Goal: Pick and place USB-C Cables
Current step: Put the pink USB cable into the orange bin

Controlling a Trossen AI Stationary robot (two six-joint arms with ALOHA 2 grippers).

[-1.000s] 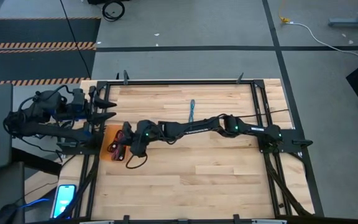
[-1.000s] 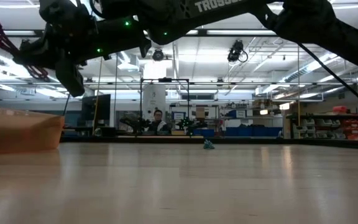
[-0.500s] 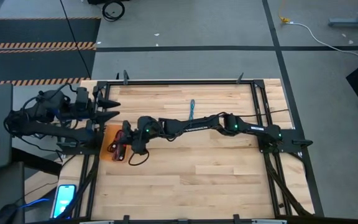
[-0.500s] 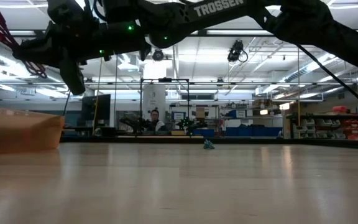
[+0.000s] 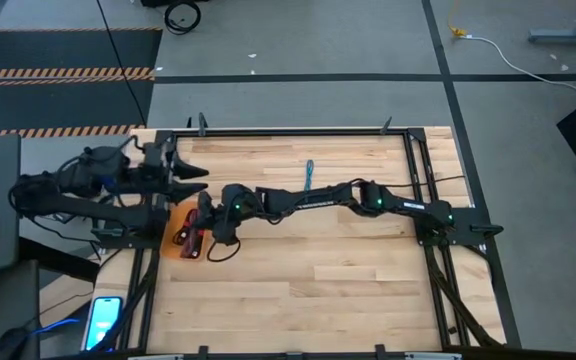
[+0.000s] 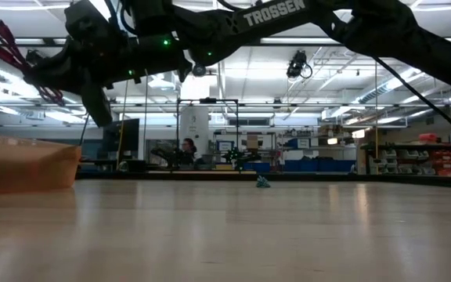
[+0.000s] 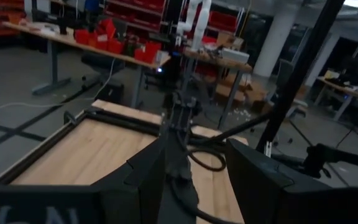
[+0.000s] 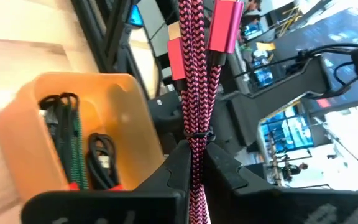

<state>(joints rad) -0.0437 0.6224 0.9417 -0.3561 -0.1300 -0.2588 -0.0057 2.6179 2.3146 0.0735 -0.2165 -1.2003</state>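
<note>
The maroon bundle's connectors (image 8: 225,26) point over the bin, past my left gripper, so next my right gripper moves back and turns them to face my left gripper's open fingers (image 5: 197,180).
My right gripper (image 8: 194,155) reaches across the table from its right side and is shut on a maroon braided USB-C cable bundle (image 8: 194,74), above an orange bin (image 8: 129,112) at the table's left edge (image 5: 173,245). A green cable (image 8: 72,146) and a black cable (image 8: 103,155) lie on the bin's floor. A teal-blue cable (image 5: 309,176) lies on the wood toward the far edge. Beyond the bin on its far side, my left gripper (image 5: 193,175) stands open and level, with nothing between its fingers. My right gripper pinches the maroon bundle between its two fingers, just behind the thin tie (image 8: 194,134) round it. The fingers come roughly level from the table's right and lie across the bundle. It sticks out past the fingertips, connectors (image 8: 224,25) foremost, lifted clear over the bin.
Black frame rails (image 5: 418,170) run round the table top. A phone (image 5: 103,320) sits off the near left corner. A white cable with a yellow end (image 5: 468,36) lies on the floor beyond. In the low view a person (image 6: 186,149) shows far behind the table.
My left gripper has moved level toward the table's right, out over the table's left edge, rolling slightly, with its fingers still apart.
</note>
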